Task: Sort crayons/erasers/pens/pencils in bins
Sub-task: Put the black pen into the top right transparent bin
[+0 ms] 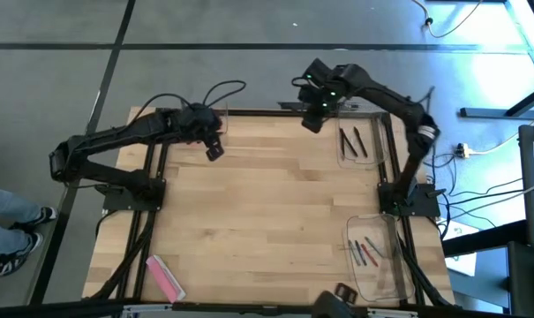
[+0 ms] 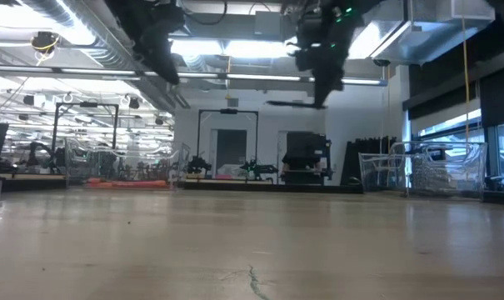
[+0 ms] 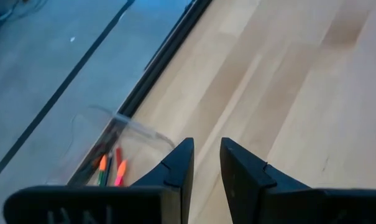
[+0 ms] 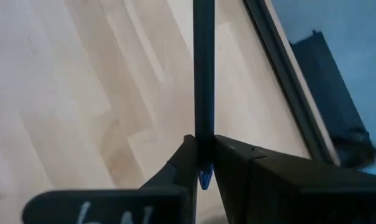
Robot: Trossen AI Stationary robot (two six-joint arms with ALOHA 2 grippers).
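The lifted black pen [image 4: 204,68] matches the pens in the clear bin [image 1: 355,143]. My right gripper should keep carrying it until it is hanging inside that bin, and then let it go.
My right gripper [image 1: 312,122] hangs high over the table's far edge, shut on a black pen [image 4: 204,74], which shows as a level dark line in the low view [image 2: 297,104]. Just to its right, a clear bin [image 1: 379,152] at the far right holds three black pens [image 1: 353,140]. A second clear bin [image 1: 392,276] at the near right holds several thin pencils [image 1: 364,252]. My left gripper [image 3: 206,165] is open with nothing between its fingers, raised over the far left [image 1: 214,150]. Beside it a third clear bin [image 3: 138,127] holds bright orange, green and pink-red sticks [image 3: 111,169]. My right gripper pinches the pen between its two fingers near the pen's blue-tipped end [image 4: 203,163]. The fingers slant steeply down from above. The rest of the pen sticks out past them, roughly level and lifted well clear of the table.
A flat pink eraser bar [image 1: 165,276] lies at the table's near left corner. Bare wooden tabletop [image 1: 275,212] fills the middle. Black frame rails [image 1: 152,203] run along the table's sides, and a person's legs [image 1: 15,225] stand off to the left.
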